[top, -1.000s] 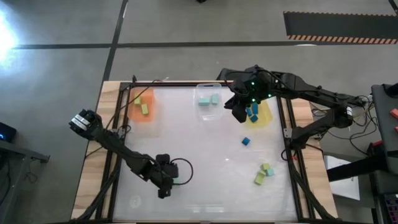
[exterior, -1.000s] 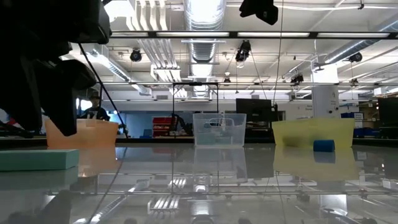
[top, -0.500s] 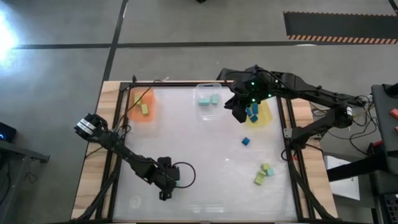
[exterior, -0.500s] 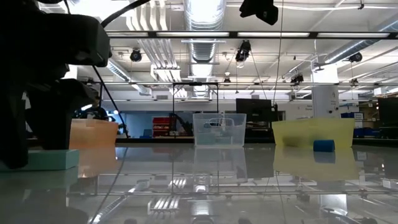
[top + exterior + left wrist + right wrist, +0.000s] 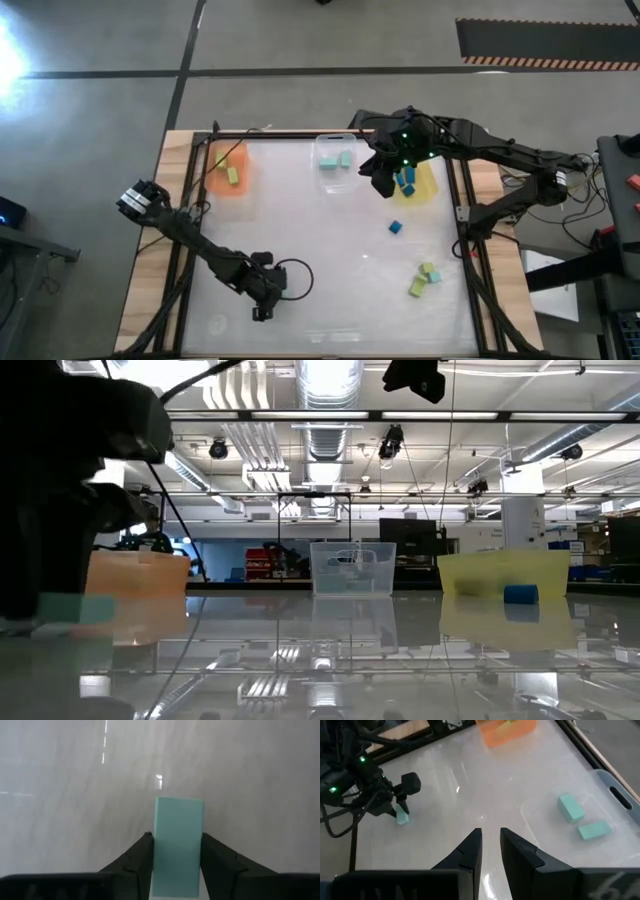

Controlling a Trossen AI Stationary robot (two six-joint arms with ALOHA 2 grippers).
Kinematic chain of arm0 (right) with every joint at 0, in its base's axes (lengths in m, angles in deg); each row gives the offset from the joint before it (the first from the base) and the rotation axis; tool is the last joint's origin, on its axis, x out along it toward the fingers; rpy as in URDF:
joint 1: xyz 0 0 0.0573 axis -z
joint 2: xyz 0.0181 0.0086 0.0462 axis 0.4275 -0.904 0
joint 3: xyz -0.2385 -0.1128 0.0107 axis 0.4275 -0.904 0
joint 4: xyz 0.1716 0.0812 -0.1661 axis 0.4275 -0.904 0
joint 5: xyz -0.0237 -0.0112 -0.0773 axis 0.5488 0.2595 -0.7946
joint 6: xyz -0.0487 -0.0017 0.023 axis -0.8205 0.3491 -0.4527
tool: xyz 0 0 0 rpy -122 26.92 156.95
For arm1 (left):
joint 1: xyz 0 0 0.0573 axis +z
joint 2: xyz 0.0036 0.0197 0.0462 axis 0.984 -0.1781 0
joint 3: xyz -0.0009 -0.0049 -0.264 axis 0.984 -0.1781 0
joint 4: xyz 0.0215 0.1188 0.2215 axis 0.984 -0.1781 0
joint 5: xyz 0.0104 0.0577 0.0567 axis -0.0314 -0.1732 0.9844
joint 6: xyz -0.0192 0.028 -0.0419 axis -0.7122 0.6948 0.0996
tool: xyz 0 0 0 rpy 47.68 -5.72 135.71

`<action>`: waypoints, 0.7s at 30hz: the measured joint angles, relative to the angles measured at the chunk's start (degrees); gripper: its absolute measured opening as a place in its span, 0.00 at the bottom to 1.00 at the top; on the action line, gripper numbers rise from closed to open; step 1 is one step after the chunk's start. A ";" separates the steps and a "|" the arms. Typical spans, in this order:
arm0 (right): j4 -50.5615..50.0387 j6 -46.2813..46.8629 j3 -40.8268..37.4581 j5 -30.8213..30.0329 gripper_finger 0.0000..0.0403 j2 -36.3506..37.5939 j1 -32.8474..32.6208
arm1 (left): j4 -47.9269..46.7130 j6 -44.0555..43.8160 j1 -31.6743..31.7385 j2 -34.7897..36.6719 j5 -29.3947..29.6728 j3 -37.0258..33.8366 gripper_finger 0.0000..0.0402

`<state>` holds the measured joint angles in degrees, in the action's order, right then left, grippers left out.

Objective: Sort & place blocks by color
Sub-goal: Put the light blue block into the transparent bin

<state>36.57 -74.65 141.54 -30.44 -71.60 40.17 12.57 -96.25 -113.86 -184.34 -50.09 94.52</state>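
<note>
I should open my empty right gripper by the clear tray [image 5: 336, 176] and take the block's loose end [image 5: 179, 810], since my left gripper holds the teal block far from there.
My left gripper [image 5: 262, 300] is near the table's near edge, shut on a light teal block [image 5: 178, 845]; the low view shows this block [image 5: 80, 608] at the picture's left. My right gripper [image 5: 491, 850] hovers by the yellow tray [image 5: 415, 183] with a narrow gap between its fingers and holds nothing. Yellow-green blocks [image 5: 232, 175] lie in the orange tray [image 5: 230, 160]. Teal blocks [image 5: 345, 159] lie in the clear tray [image 5: 330, 180], and blue blocks [image 5: 407, 180] in the yellow one. One blue block [image 5: 395, 227] and a small yellow-green and teal cluster [image 5: 425, 278] lie loose on the table. My left gripper pinches the teal block between its two fingers, one on each long side [image 5: 159, 855]. The fingers come from above and lie across the block's width. Its far end [image 5: 179, 805] sticks out past the fingertips. In the low view the block is level and seems just off the table.
The three trays stand in a row along the far edge. The loose blocks are in the right half of the table, and bare tabletop lies between the two arms. A black cable loops beside my left gripper [image 5: 295, 280]. The table's frame rails run along both sides.
My left gripper has moved a little toward the near edge and come down around the teal block that lay on the table. The block has shifted sideways from where it lay and now sits slightly higher in the low view. The right arm has kept still.
</note>
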 joint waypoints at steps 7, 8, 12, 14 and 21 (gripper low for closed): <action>7.61 0.07 -2.04 0.44 0.15 0.00 -0.87 | -4.81 0.34 1.65 10.08 2.68 -0.07 0.28; 8.92 0.03 -2.33 0.56 0.15 0.00 -1.06 | -5.47 0.58 2.09 11.86 3.59 -0.07 0.28; 15.83 -0.01 -3.98 0.60 0.15 0.00 -2.37 | -7.86 2.81 5.16 19.30 7.80 -0.09 0.28; 20.55 -0.03 -5.39 0.65 0.15 0.00 -3.25 | -7.84 3.50 7.51 23.01 11.41 -0.11 0.28; 39.37 0.08 -12.13 0.77 0.15 0.00 -6.43 | 3.82 12.64 17.37 32.78 19.54 -0.13 0.28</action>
<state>75.95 -74.57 129.40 -29.67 -71.60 33.75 16.39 -83.60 -96.49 -151.55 -30.55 94.39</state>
